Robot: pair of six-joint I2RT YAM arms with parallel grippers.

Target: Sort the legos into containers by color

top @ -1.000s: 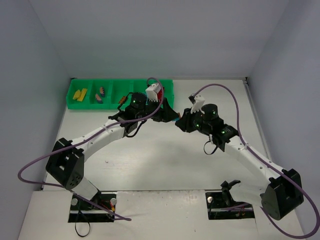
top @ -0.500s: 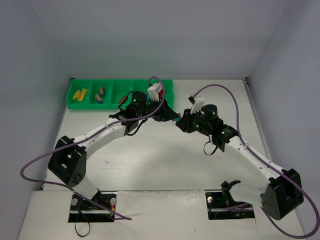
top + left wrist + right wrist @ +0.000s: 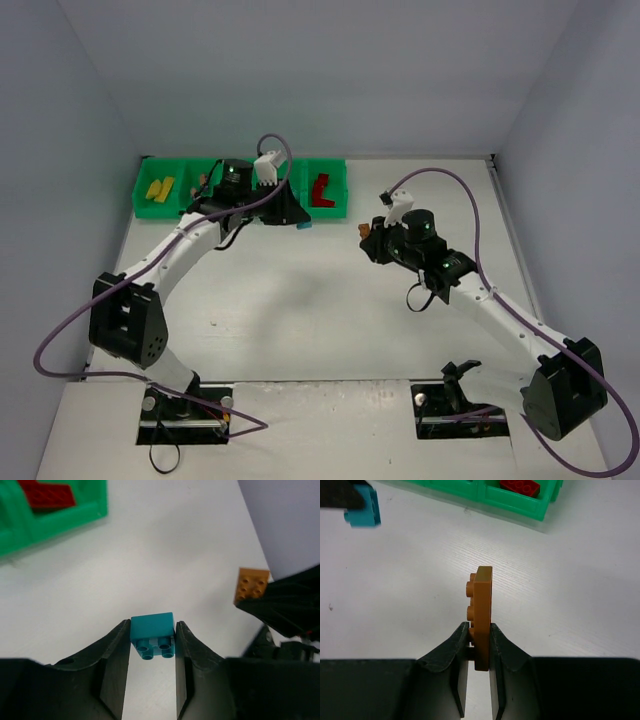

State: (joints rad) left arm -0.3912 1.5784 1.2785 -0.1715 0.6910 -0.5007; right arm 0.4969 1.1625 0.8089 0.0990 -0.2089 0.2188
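The cyan-blue lego [image 3: 304,225] is clear of the orange-brown lego. My left gripper should continue to go to the compartment [image 3: 294,177] beside the red lego and let go over its bottom.
My left gripper [image 3: 152,641] is shut on a cyan-blue lego [image 3: 152,634], studs facing the camera, held well above the table. In the top view this lego [image 3: 304,224] hangs just in front of the green tray [image 3: 145,208], near its right end. My right gripper [image 3: 479,636] is shut on an orange-brown flat lego [image 3: 482,607], held upright on edge. That orange-brown lego [image 3: 367,230] is at the table's middle, right of the cyan one. The tray holds yellow legos [image 3: 158,187] at the left and a red lego [image 3: 322,190] at the right.
The left arm [image 3: 190,245] crosses over the tray's middle compartments and hides most of what lies in them. A purple cable [image 3: 275,150] loops above the left wrist. Grey walls close the table on three sides.
The left gripper closed on the cyan lego and swung left and back toward the tray, uncovering the red lego. The right gripper drew slightly right with the orange-brown lego.
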